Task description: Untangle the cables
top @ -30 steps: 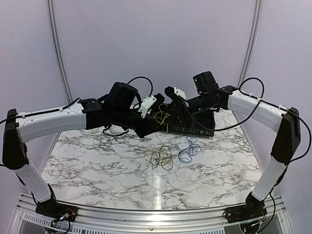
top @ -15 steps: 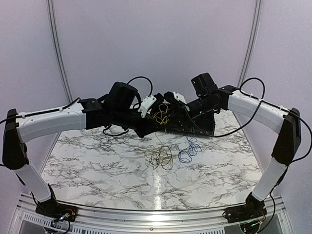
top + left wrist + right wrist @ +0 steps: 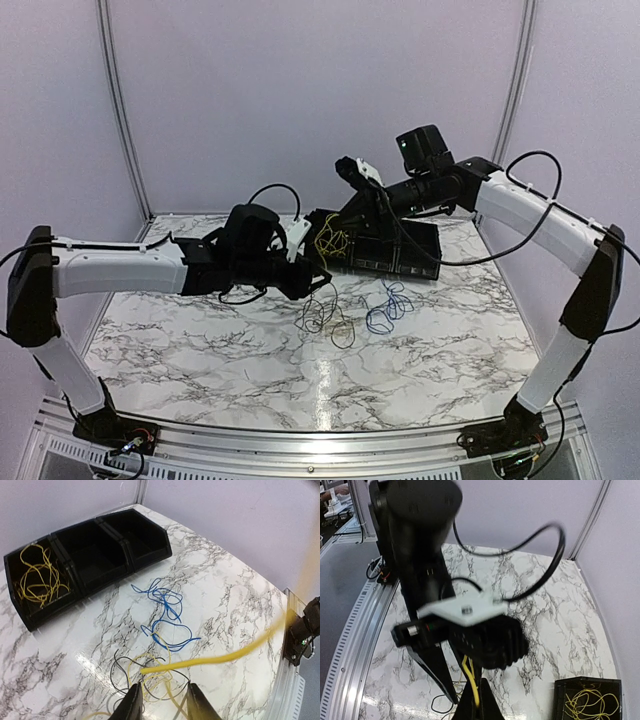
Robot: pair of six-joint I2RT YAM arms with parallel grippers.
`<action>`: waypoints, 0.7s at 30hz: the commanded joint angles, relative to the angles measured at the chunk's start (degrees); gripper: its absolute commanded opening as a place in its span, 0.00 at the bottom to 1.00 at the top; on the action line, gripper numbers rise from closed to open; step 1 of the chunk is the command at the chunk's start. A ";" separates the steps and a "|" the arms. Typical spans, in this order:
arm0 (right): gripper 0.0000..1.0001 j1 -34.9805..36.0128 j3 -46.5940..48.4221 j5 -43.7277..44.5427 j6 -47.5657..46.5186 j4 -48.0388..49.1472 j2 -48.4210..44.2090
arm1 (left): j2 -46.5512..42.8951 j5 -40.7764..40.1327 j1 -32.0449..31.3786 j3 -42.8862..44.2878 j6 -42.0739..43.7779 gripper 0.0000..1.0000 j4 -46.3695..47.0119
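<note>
I should lift the yellow cable (image 3: 215,659) in my right gripper high before I lower it into the bin (image 3: 330,238), because the cable hangs over my left gripper.
A black cable (image 3: 325,320) and a blue cable (image 3: 388,305) lie on the marble table (image 3: 200,340). In the left wrist view the black cable (image 3: 125,675) is tangled with thin yellow wire (image 3: 155,680), and the blue cable (image 3: 167,615) lies just beyond. My left gripper (image 3: 318,282) (image 3: 162,692) hangs open low over that tangle. A yellow cable (image 3: 225,656) stretches across this view, close to the lens. My right gripper (image 3: 345,168) (image 3: 477,702) is raised and shut on a yellow cable (image 3: 472,680). Another yellow coil (image 3: 35,577) lies in a bin.
A black three-compartment bin (image 3: 400,250) (image 3: 130,540) stands at the back of the table, with the yellow coil (image 3: 330,240) in its left end. The left arm's wrist (image 3: 465,610) fills much of the right wrist view. A metal rail (image 3: 320,440) runs along the near edge.
The left gripper has opened and dropped lower, toward the tangle on the table. The right gripper has shut on a yellow cable and risen up and back.
</note>
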 commanded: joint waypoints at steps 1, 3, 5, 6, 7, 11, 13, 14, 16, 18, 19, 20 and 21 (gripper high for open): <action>0.00 0.52 6.57 -2.38 8.11 1.96 -3.76 | 4.35 -3.58 0.40 -3.96 -8.04 0.33 19.66; 0.00 0.54 9.22 -2.54 10.28 1.70 -3.30 | 8.01 -3.26 0.36 -2.21 -9.19 0.32 22.92; 0.00 0.51 13.28 -2.62 12.03 0.92 -2.39 | 11.61 -3.30 0.41 -0.39 -9.44 0.25 24.14; 0.00 0.55 15.48 -2.57 12.72 0.58 -1.81 | 13.36 -3.25 0.53 0.16 -9.71 0.21 24.63; 0.00 0.49 17.92 -2.42 13.58 0.37 -1.26 | 15.43 -2.89 0.70 0.42 -10.01 0.18 25.14; 0.00 0.49 28.15 -0.01 17.29 1.91 0.91 | 19.94 -1.41 1.39 -1.71 -12.67 0.14 26.89; 0.00 0.47 31.22 2.21 18.94 4.18 1.13 | 20.41 -0.73 1.82 -4.53 -14.60 0.14 28.44; 0.00 0.52 31.83 3.55 19.60 5.83 0.78 | 20.32 -0.51 2.02 -6.00 -15.39 0.14 29.29; 0.00 0.53 31.58 5.67 20.00 8.69 -0.05 | 19.29 -0.41 2.21 -9.38 -16.23 0.14 30.17; 0.00 0.41 30.55 7.69 19.83 10.86 -0.66 | 17.80 -0.59 2.21 -11.73 -16.53 0.18 30.38; 0.00 0.46 29.85 8.59 19.52 11.80 -0.91 | 16.96 -0.83 2.33 -12.89 -16.67 0.22 30.40; 0.00 0.35 28.93 9.40 19.13 12.66 -0.98 | 15.94 -1.20 2.41 -13.94 -16.72 0.26 30.42; 0.00 0.19 28.08 9.94 18.75 13.02 -0.93 | 14.91 -1.44 2.43 -14.94 -16.75 0.28 30.39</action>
